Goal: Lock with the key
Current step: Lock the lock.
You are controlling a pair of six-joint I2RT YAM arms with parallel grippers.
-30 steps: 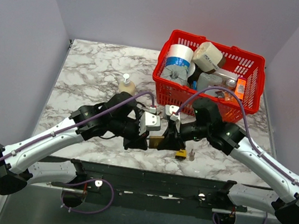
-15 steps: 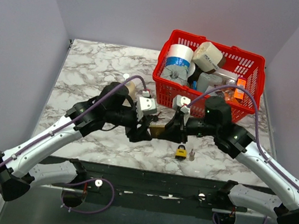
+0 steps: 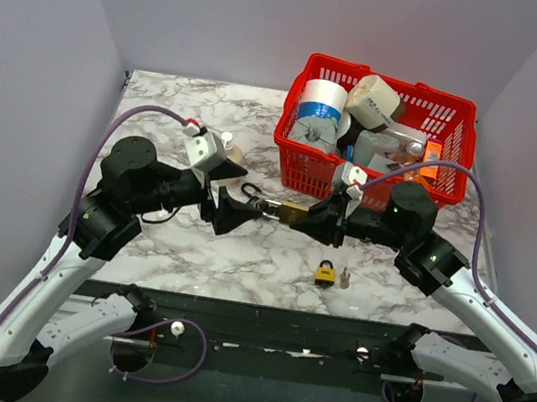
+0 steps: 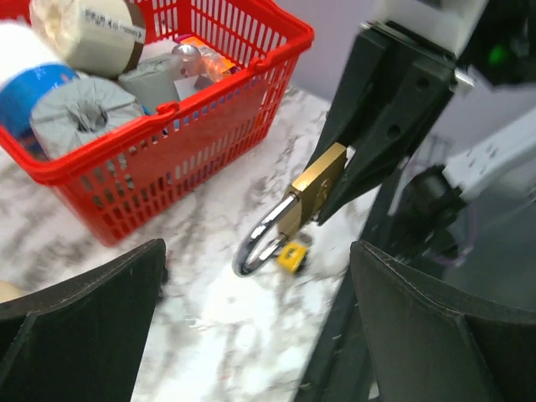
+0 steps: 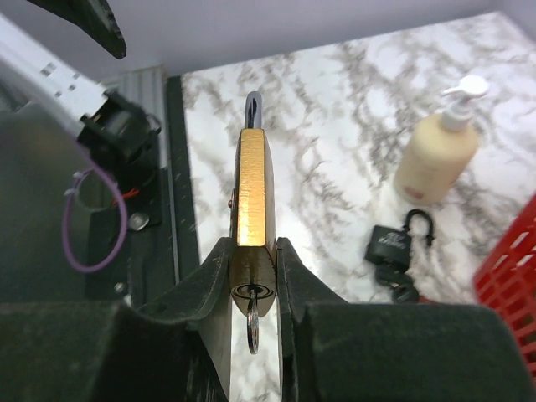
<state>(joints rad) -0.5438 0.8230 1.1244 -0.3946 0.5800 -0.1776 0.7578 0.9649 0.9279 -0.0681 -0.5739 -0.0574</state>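
The robot's left gripper has the brass padlock's shackle [image 4: 260, 240] at a slant ahead of its open fingers, so it should move outward, line up with the shackle and take hold of the body's sides [image 4: 312, 191].
A brass padlock [image 3: 294, 211] hangs above the table with my right gripper [image 3: 303, 216] shut on its body. In the right wrist view the brass padlock [image 5: 254, 193] stands edge-on between the fingers [image 5: 205, 285]. A small key [image 5: 253, 325] sticks out of its keyhole. Its steel shackle [image 4: 258, 244] points toward my left gripper [image 3: 235, 208]. That left gripper [image 4: 260, 335] is open and holds nothing, a short way left of the shackle.
A red basket [image 3: 461, 114] full of tape rolls and packets stands at the back right. A small yellow padlock [image 3: 326, 271] lies near the front edge. A black padlock [image 5: 389, 244] with keys lies beside a soap bottle [image 5: 437, 159].
My left gripper has opened wide and drawn back to the left. The right gripper has kept hold of the brass padlock and carried it further back.
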